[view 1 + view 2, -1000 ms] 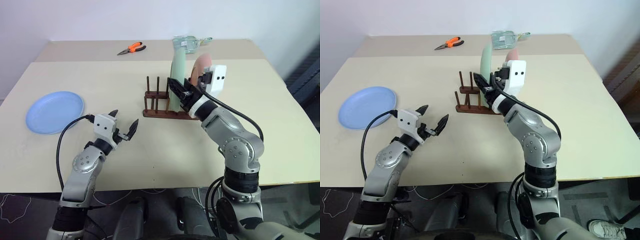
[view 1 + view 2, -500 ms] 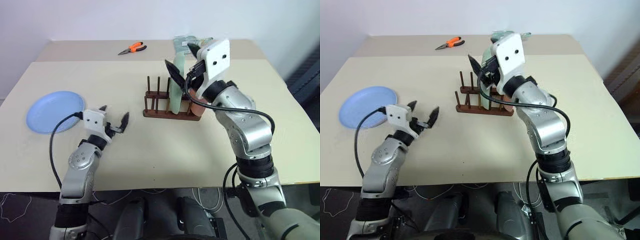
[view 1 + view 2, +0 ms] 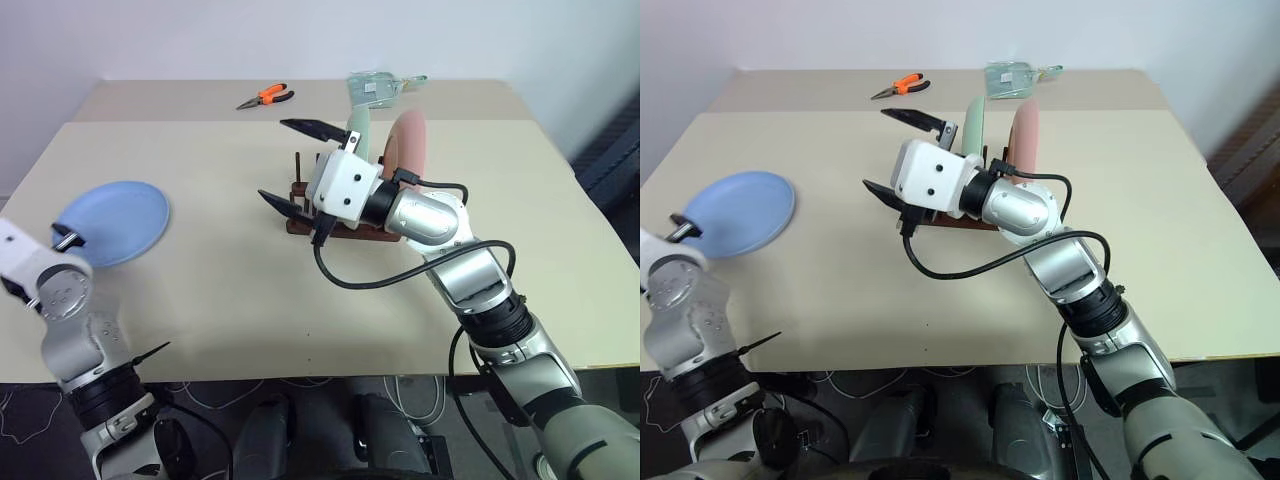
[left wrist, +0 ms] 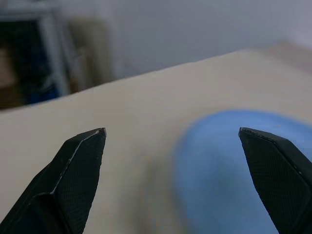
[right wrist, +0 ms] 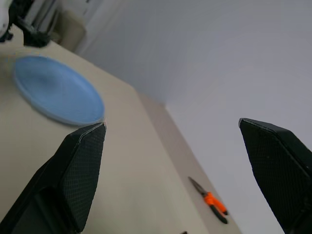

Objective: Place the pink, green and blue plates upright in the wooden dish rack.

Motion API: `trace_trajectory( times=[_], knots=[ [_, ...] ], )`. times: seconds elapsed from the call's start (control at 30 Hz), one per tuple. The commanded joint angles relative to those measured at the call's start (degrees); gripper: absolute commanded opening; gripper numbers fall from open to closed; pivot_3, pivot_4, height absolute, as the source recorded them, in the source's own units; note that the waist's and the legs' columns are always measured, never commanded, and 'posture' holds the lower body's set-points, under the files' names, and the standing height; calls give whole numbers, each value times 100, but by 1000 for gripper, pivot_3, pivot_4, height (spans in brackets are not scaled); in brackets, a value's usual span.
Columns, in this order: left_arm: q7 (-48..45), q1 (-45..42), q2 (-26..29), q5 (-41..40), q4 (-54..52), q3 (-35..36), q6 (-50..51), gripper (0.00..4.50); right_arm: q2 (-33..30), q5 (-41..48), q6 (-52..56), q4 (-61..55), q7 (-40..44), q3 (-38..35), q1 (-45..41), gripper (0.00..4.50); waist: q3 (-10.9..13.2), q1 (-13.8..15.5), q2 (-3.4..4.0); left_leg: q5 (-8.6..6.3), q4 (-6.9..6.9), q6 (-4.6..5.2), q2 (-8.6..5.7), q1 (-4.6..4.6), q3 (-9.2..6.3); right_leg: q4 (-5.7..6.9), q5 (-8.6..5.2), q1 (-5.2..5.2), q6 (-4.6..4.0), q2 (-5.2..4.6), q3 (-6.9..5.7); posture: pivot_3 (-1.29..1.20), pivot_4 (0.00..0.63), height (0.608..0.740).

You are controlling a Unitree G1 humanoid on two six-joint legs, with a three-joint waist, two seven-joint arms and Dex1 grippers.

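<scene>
The blue plate [image 3: 118,220] is lying flat, a long way from my right gripper at the dish rack, so next my left gripper grabs the plate's rim [image 4: 179,165] and passes the plate over.
The blue plate [image 3: 112,222] lies flat at the table's left side. The green plate [image 3: 357,135] and the pink plate [image 3: 408,145] stand upright side by side in the wooden dish rack [image 3: 298,228], which my right arm partly hides. My right gripper [image 3: 292,165] hovers open and empty just left of the rack, apart from the green plate. In the left wrist view my left gripper [image 4: 170,131] is open just short of the blue plate [image 4: 234,170], touching nothing.
Orange pliers [image 3: 265,96] and a clear plastic bag [image 3: 375,85] lie at the far side of the table [image 3: 230,290]. The right wrist view looks across the table at the blue plate [image 5: 58,90] and the pliers [image 5: 209,197].
My right gripper opened, let go of the green plate now standing in the rack, and swung left of it. My left arm swung left to the blue plate.
</scene>
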Motion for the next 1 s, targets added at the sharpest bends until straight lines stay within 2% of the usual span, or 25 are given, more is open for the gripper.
trace_trajectory(
  times=[0.03, 0.07, 0.17, 0.4, 0.63, 0.77, 0.9, 1.0],
  knots=[
    [-186, -286, -170, -1217, -164, 442, 938, 4500, 118, -69, -196, -116, 67, -49, 54, 4455, 0, 14, -2, 0, 1, 0, -1, 0, -1, -1, 0, 2, 0, -2, -1, 0, 150, 738],
    [-200, -338, -243, -1513, -117, 595, 1097, 4500, 140, -88, -210, -116, 82, -48, 79, 4455, -1, 12, -5, 0, 2, -1, -3, 0, -3, -1, 0, 4, 0, -3, -2, 0, 150, 738],
    [-210, -441, -301, -2116, 18, 902, 1360, 3615, 178, -144, -239, -139, 127, -63, 160, 4500, 1, -9, -22, 0, 2, -2, -3, 0, -4, -1, 0, 4, 0, -3, -3, 0, 150, 738],
    [-157, -652, -73, -2666, 511, 969, 1454, 47, 175, -198, -98, -239, 200, -149, 364, 4500, -1, -20, -29, 7, -3, -14, 1, 6, -6, 11, 0, -1, -2, 3, -3, 0, 150, 738],
    [-1287, -722, 275, -2293, -306, -742, 1131, 47, 135, -511, -273, -204, 138, -93, 370, 4500, 0, 4, -32, 7, -4, -15, -3, 2, -7, 5, -1, 1, -4, 1, -3, 0, 150, 738],
    [-1571, -1262, 281, -2483, -995, -1622, 1361, 47, 97, -949, -713, 64, 195, 131, 195, 4500, 1, -5, -34, 7, -4, -16, -3, 0, -8, 4, -1, 0, -4, 0, -2, 0, 150, 738],
    [-1540, -1735, 289, -2678, -1227, -1889, 1689, 47, 93, -1417, -1081, 586, 167, 286, -128, 4500, 1, -65, -31, 8, -7, -18, -2, 5, -5, 7, 0, -1, -3, 3, 1, 0, 150, 738],
    [-1278, -2078, 204, -2783, -1232, -1900, 1871, 47, 257, -1831, -1302, 1519, 3, 425, -725, 4500, 3, -100, -29, 11, -11, -21, 0, 14, 0, 14, 0, -1, -4, 9, 7, 0, 150, 738]
  ],
)
